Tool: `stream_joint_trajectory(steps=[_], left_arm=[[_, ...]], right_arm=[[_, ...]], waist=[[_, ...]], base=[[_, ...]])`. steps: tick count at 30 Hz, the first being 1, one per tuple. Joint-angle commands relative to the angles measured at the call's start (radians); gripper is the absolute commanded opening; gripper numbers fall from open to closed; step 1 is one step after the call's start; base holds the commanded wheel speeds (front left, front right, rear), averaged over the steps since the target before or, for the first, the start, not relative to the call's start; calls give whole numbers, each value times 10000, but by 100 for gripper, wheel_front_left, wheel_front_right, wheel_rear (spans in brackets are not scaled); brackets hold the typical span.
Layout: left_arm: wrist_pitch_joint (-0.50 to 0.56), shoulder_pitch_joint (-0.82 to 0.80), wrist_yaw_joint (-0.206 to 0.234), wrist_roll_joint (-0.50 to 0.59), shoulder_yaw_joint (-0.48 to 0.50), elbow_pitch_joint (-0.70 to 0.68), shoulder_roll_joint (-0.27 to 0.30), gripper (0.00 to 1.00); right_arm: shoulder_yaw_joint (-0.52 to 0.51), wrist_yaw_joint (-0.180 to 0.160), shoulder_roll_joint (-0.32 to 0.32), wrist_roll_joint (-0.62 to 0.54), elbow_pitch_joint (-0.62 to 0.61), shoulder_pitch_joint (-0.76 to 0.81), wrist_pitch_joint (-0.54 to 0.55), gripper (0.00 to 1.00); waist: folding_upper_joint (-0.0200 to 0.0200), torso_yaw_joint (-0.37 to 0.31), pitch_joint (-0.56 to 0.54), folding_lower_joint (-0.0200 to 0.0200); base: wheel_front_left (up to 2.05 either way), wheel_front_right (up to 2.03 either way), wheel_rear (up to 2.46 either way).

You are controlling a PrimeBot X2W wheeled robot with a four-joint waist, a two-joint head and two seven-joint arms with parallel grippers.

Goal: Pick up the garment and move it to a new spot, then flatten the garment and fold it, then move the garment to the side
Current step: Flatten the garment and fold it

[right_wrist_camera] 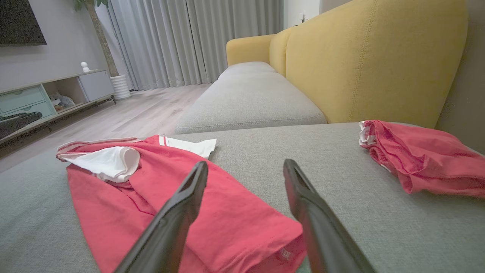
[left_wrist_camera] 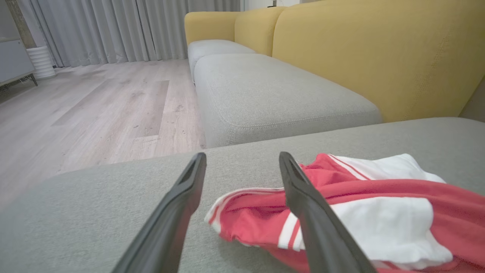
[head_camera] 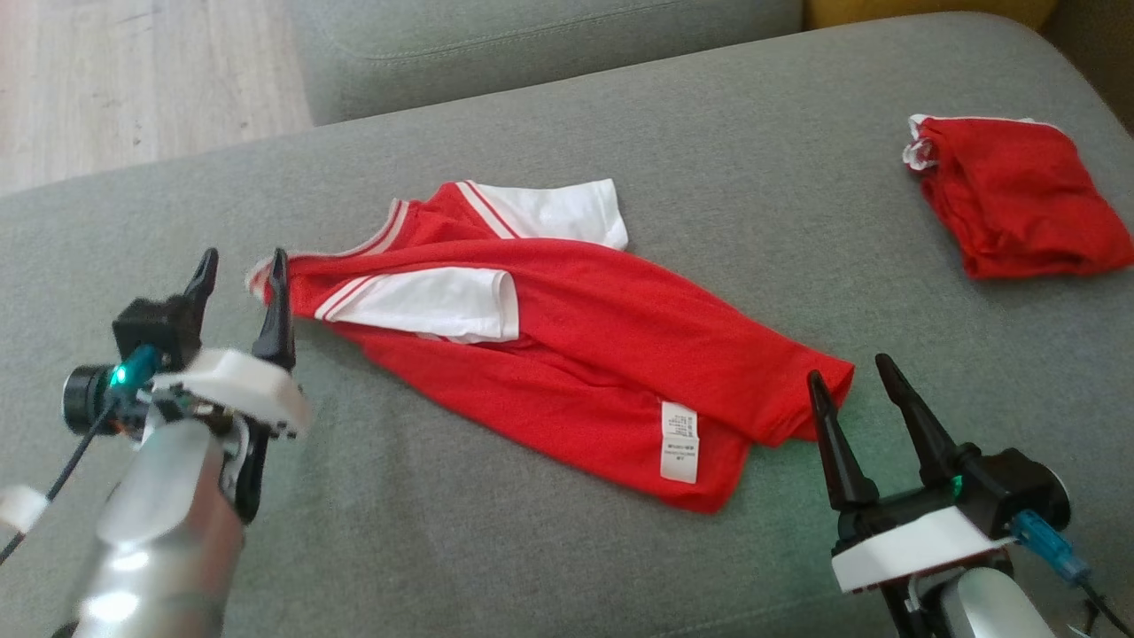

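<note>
The white sleeve will turn over toward the collar when I lift it, because it is lying loose past its striped seam.
A red T-shirt with white sleeves lies folded lengthwise on the grey sofa cushion, its collar end at the left and its hem at the right. My left gripper is open at the collar end, the striped collar edge lying between its fingers. My right gripper is open just above the shirt's hem corner. A white care label shows near the hem.
A second red garment, folded into a compact bundle, lies at the cushion's far right. Another grey seat cushion and yellow backrests stand beyond. Wooden floor drops off past the cushion's left edge.
</note>
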Motion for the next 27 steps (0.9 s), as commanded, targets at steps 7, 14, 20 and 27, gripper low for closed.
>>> stream_joint_trajectory(steps=[7,14,20,27], left_arm=[[-53,714,563,1391,61,-1877,765,100],[-53,816,531,2925,-1508,-3228,208,100],[32,182,516,3895,-2668,-2924,-416,100],[494,-603,896,4483,-3179,-1500,-794,100]], right_arm=[[112,67,-98,-53,-325,-153,-59,100],[155,67,-38,-11,-428,-366,-59,100],[200,67,-56,8,-457,-598,-59,100],[295,67,-78,72,-423,-873,-59,100]], waist=[[0,169,11,-1],[0,114,555,-1],[0,52,1144,-1],[0,-125,1523,-1]], base=[[0,0,0],[0,0,0],[0,0,0],[0,0,0]])
